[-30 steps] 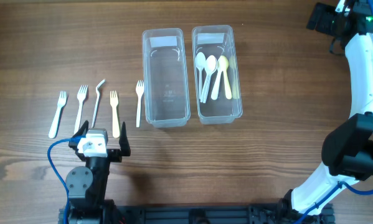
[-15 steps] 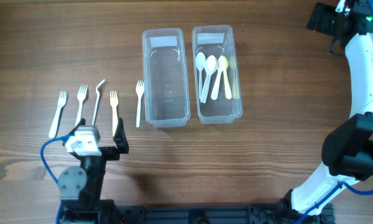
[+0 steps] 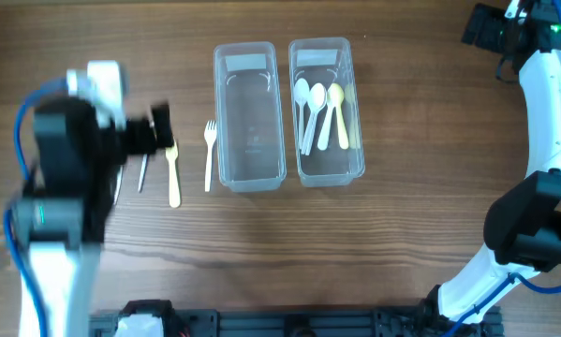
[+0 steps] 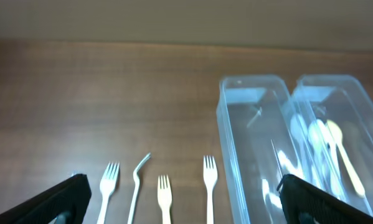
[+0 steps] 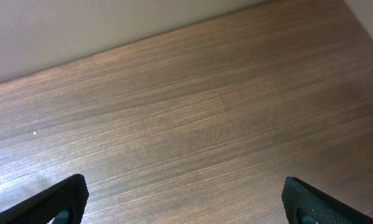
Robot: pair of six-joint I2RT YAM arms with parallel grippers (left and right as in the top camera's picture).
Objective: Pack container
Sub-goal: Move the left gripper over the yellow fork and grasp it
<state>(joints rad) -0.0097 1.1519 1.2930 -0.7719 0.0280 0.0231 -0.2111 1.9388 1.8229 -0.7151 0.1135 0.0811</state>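
My right gripper is across both containers from the cream fork [image 3: 174, 178], so my left gripper should pick up the fork and carry it toward the empty container [image 3: 250, 117].
Two clear containers stand side by side at the back middle. The left container [image 3: 218, 112] holds nothing. The right container [image 3: 359, 112] holds several spoons [image 3: 317, 112]. Left of them lie forks in a row: a white fork [image 3: 209, 154], a cream fork [image 3: 172, 173] and a bent grey one [image 3: 141, 173]. My left gripper [image 3: 158, 131] hangs open and blurred above the row, hiding the forks further left. The left wrist view shows the forks [image 4: 164, 196] below my open left gripper [image 4: 186, 205]. My right gripper [image 5: 185, 202] is open over bare table at the far right [image 3: 486, 26].
The wooden table [image 3: 402, 225] carries nothing else. My left arm [image 3: 60, 197] stands tall over the left side. My right arm [image 3: 542, 122] runs along the right edge. In the left wrist view both containers [image 4: 226, 137] sit to the right of the forks.
My left arm has risen from the front edge and swung back over the fork row, now covering the leftmost forks. The right arm, the containers and the cutlery have not moved.
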